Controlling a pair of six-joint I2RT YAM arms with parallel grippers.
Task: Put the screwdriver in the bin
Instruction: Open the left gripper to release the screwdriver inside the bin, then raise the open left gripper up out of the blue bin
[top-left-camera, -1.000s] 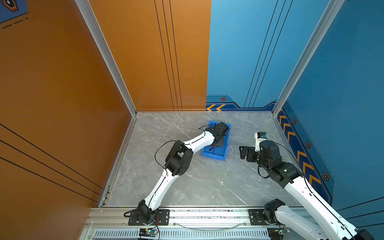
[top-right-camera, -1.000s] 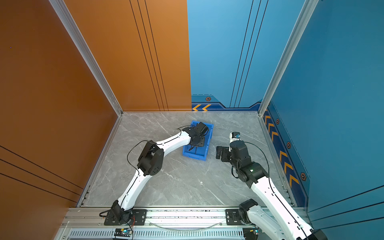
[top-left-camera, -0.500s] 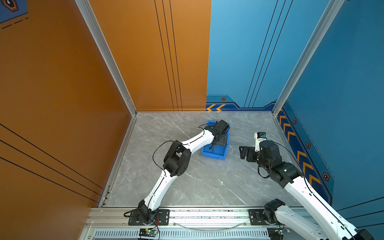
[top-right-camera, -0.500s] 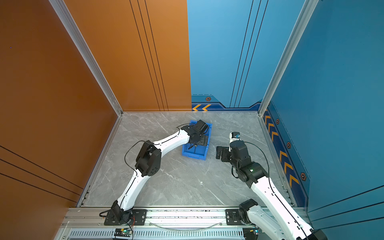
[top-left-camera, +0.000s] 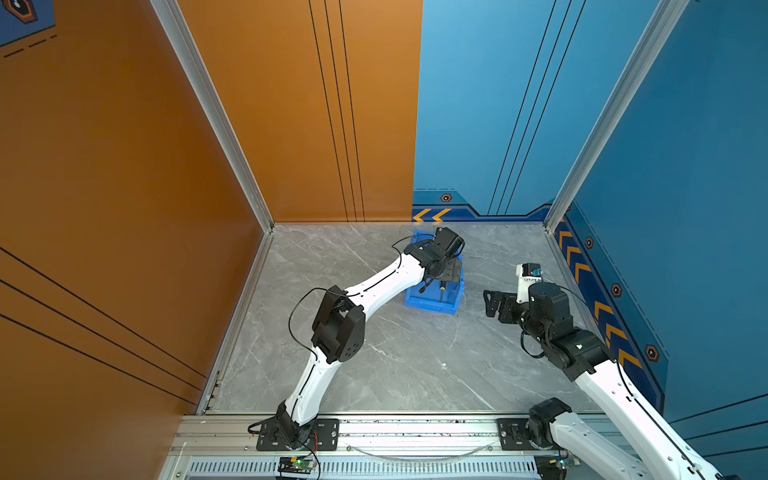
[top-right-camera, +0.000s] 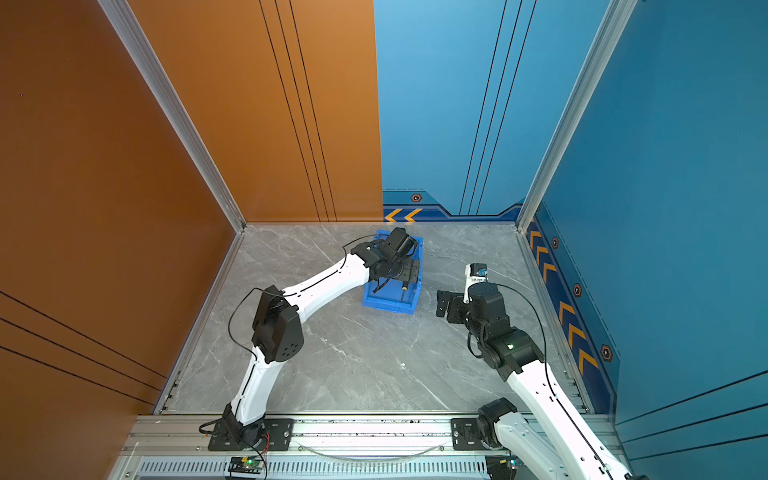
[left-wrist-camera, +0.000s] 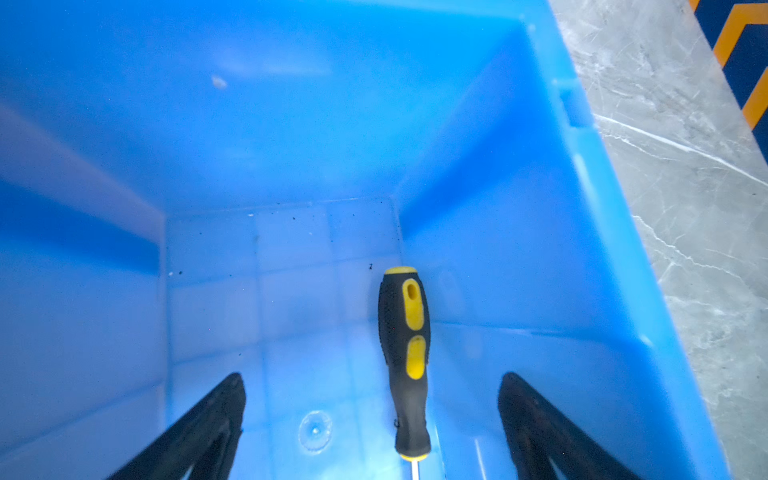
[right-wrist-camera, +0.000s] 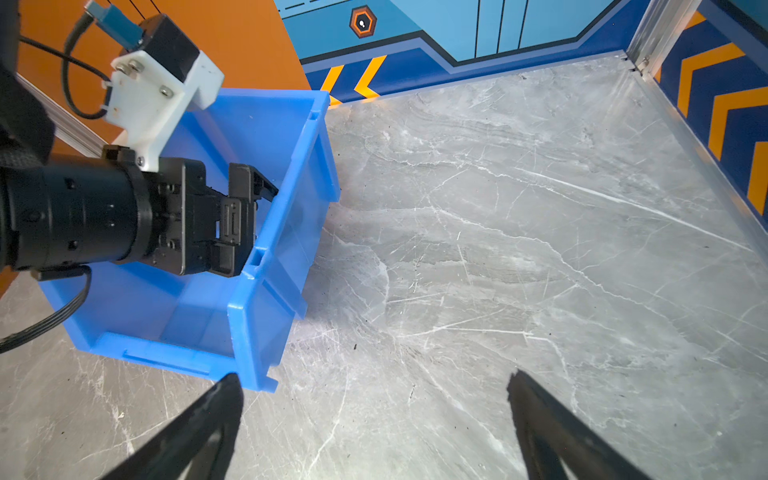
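Note:
The screwdriver is already inside the blue bin (top-right-camera: 389, 299), but the bin stands at a slant near the back wall. Next, my left gripper pulls the bin toward me (top-right-camera: 397, 321) and straightens it.
The screwdriver (left-wrist-camera: 405, 357), black and yellow in the handle, lies flat on the floor of the blue bin (left-wrist-camera: 498, 208), beside one side wall. My left gripper (left-wrist-camera: 372, 376) hangs open above it, one finger on each side, touching nothing. In both top views the left gripper (top-left-camera: 446, 270) (top-right-camera: 405, 270) sits over the bin (top-left-camera: 432, 305) (top-right-camera: 388, 305), and the screwdriver (top-left-camera: 442, 289) (top-right-camera: 403, 287) shows just below it. My right gripper (right-wrist-camera: 374, 378) is open and empty over bare table, right of the bin (right-wrist-camera: 282, 232); it (top-left-camera: 492, 303) stays high.
The bin stands near the back wall on the grey marble table (top-left-camera: 415, 357). Orange and blue walls close the table on three sides. The left arm's elbow (top-left-camera: 338, 328) rises over the table's left middle.
My left gripper has opened and let go of the screwdriver, which now lies in the bin. The left wrist has shifted slightly toward the back wall. The right arm has shifted slightly to the right.

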